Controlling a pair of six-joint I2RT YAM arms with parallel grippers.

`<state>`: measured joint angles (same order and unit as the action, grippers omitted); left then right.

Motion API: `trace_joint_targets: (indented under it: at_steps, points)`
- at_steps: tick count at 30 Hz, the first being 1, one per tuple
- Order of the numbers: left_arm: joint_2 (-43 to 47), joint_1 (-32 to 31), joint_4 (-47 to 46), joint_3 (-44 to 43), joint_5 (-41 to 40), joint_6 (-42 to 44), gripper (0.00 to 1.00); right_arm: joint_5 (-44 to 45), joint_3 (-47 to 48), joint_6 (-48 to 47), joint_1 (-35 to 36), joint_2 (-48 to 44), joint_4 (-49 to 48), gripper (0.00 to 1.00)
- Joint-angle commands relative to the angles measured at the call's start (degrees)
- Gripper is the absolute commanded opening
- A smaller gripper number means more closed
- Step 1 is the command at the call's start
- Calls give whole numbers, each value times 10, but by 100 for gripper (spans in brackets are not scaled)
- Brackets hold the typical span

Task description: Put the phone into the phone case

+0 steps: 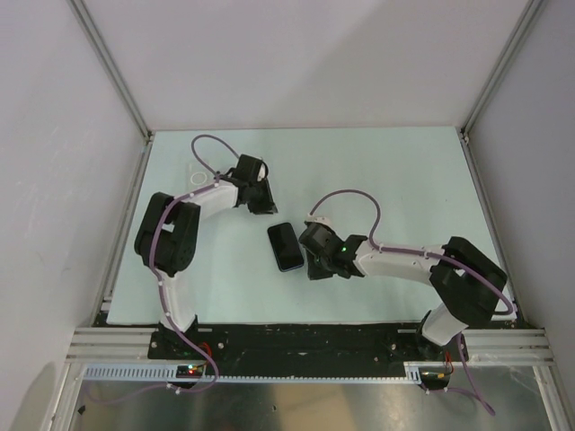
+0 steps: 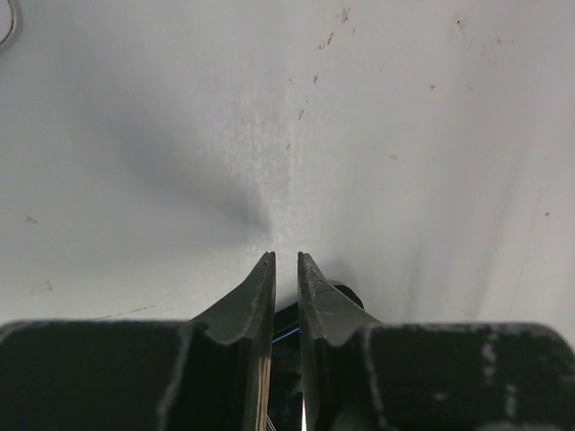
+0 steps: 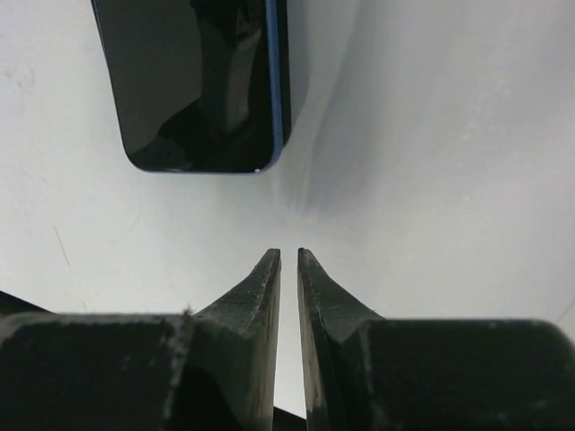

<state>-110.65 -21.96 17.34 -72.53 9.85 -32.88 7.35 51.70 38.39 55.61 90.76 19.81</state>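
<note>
I should first turn the phone crosswise (image 1: 285, 246), because the phone's short edge (image 1: 291, 268) faces me. Then my left gripper will brace one end of the phone and my right gripper will take the other end.
The phone (image 1: 286, 246) is dark with a blue edge and lies flat, screen up, mid-table. In the right wrist view the phone (image 3: 193, 81) is ahead and to the left of my fingertips, a short gap away. My right gripper (image 1: 313, 262) sits just right of the phone, low over the table, shut and empty (image 3: 288, 256). My left gripper (image 1: 263, 205) is just beyond the phone's far end, shut and empty (image 2: 286, 259). A faint clear outline, maybe the phone case (image 1: 199, 176), lies far left behind the left arm; its rim barely shows (image 2: 5, 25).
The pale table surface (image 1: 395, 180) is walled by white panels with metal frame rails on the left (image 1: 126, 224) and right (image 1: 485, 197). A dark part with a blue line shows under my left fingers (image 2: 346, 294); I cannot tell what it is.
</note>
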Motion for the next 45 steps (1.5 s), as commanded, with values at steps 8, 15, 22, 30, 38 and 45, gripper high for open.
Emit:
trace_joint_targets:
  at_steps: [8,15,22,30,38,45]
  points:
    - [11,-19,-1,39,-13,-5,13,3,-5,60,4,49,-109,16]
    - [32,-25,-1,81,-41,-35,6,-6,-1,55,-34,77,-139,16]
    - [82,-36,-1,135,-57,-68,2,-13,40,23,-79,109,-139,16]
    - [164,-53,-4,223,-92,-121,1,-27,117,-23,-140,155,-116,16]
    - [220,-58,-4,268,-118,-139,3,-32,177,-52,-173,178,-79,19]
    - [228,-57,-4,267,-128,-139,4,-36,163,-60,-207,140,-49,28]
